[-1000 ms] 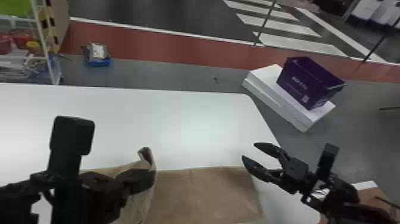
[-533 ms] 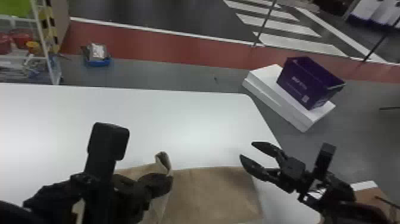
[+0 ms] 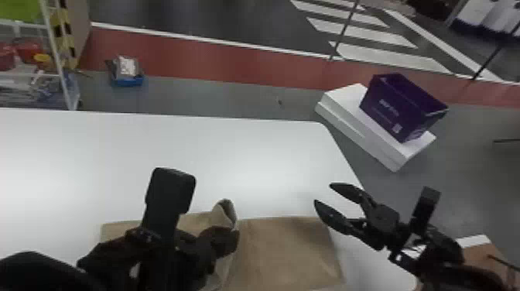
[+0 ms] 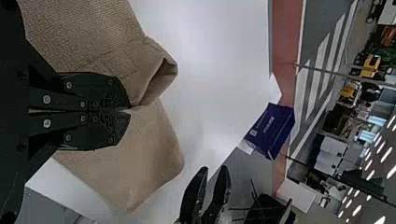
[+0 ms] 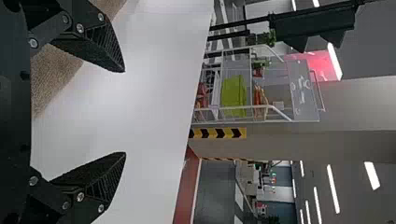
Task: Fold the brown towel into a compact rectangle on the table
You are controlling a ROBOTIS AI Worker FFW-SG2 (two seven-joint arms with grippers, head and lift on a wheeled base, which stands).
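Observation:
The raised, curled edge (image 3: pixel 225 210) should fold over and settle into flat layers when I pull it across, because the cloth bends softly above the flat part (image 3: pixel 284 246).
In the head view my left gripper (image 3: pixel 232 240) is over the middle of the brown towel (image 3: pixel 282 251), beside a raised, curled edge. The left wrist view has the left gripper (image 4: pixel 128 110) shut on a pinched part of the towel (image 4: pixel 140 154), with a loop of cloth standing up next to its fingertips. My right gripper (image 3: pixel 323 193) hangs open above the table by the towel's far right corner. In the right wrist view the right gripper (image 5: pixel 125 112) has its two fingers wide apart, nothing between them, and towel cloth (image 5: pixel 53 74) beyond one finger.
The white table (image 3: pixel 232 154) extends beyond the towel, its right edge under the right arm. On the floor past that edge, a purple box (image 3: pixel 402 108) rests on white slabs (image 3: pixel 360 127). A shelf rack (image 3: pixel 58 58) stands at the far left.
My left gripper has moved to the right across the towel, carrying the curled edge along and uncovering more cloth on the left. The right arm has barely moved.

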